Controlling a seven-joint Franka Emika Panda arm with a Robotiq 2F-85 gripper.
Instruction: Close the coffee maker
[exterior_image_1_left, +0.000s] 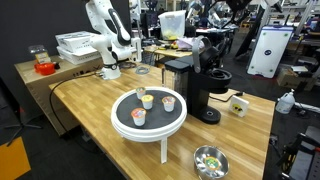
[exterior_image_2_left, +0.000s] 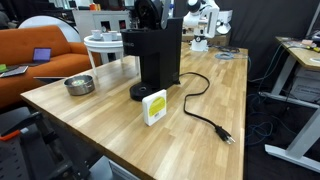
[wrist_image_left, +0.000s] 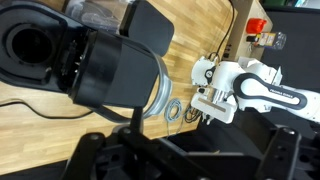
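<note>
The raised lid's curved handle (wrist_image_left: 161, 82) is close under my gripper's finger. Next, I reach outward past the handle and come down behind the lid before I push it shut.
The black coffee maker (exterior_image_1_left: 190, 88) stands on the wooden table (exterior_image_1_left: 250, 125) and also shows in an exterior view (exterior_image_2_left: 157, 58). In the wrist view the coffee maker (wrist_image_left: 115, 70) fills the upper left, seen from above. Its rounded lid is raised and the round pod chamber (wrist_image_left: 30, 45) is exposed. My gripper (wrist_image_left: 185, 160) hovers just above the machine's top, apart from it, with its fingers spread and nothing between them. It shows as a dark shape over the machine in one exterior view.
A white round side table (exterior_image_1_left: 148, 125) with small cups stands next to the machine. A metal bowl (exterior_image_1_left: 209, 160) sits near the table edge. A small yellow-and-white box (exterior_image_2_left: 154, 107) and the power cord (exterior_image_2_left: 205, 115) lie beside the machine. Another robot's white arm is at the table's far end.
</note>
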